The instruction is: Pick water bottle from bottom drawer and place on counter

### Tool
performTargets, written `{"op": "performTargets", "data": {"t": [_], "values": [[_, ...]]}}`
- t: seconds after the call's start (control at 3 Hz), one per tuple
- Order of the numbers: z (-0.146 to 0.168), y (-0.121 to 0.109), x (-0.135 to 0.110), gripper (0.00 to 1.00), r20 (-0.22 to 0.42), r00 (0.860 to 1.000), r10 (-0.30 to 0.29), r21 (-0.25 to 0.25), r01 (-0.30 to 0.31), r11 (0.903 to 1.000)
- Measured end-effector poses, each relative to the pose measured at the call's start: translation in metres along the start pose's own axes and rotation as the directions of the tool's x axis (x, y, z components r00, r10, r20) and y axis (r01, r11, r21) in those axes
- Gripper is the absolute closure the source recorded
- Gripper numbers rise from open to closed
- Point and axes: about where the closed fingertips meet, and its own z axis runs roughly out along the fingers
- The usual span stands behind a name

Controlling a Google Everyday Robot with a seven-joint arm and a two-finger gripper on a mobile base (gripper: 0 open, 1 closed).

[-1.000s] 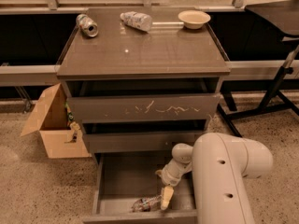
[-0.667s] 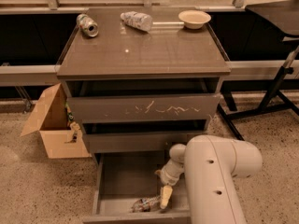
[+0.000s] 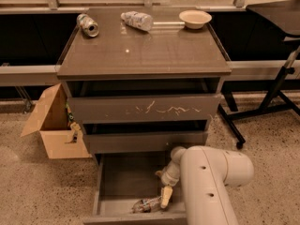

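Note:
The water bottle [image 3: 147,205] is lying on its side with my gripper at its end [image 3: 166,196], so the bottle will stay almost level and stick out when I lift it.
The water bottle [image 3: 144,204] lies on its side at the front of the open bottom drawer [image 3: 122,177]; it is small and clear with a pale label. My gripper [image 3: 165,198] reaches down into the drawer from the white arm [image 3: 206,182] and sits right at the bottle's right end, touching or nearly touching it. The counter [image 3: 150,50] is the glossy dark top of the cabinet, well above the gripper.
On the counter lie a silver can [image 3: 88,25], a stouter patterned bottle [image 3: 137,19] and a pale bowl [image 3: 195,18]. The scratched top drawer [image 3: 145,109] and middle drawer [image 3: 145,142] stand slightly ajar. An open cardboard box [image 3: 51,125] stands left; black stand legs [image 3: 274,95] stand right.
The bulky arm link has shifted a little to the left. The gripper stays at the bottle's right end, and the bottle has not moved.

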Motion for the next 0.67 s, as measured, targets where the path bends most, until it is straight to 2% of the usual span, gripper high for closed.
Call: {"op": "performTargets", "data": {"t": [0.67], "values": [[0.042,-0.021,0.003,0.00,0.056,0.998,-0.035,-0.024,0.037,0.9990]]}}
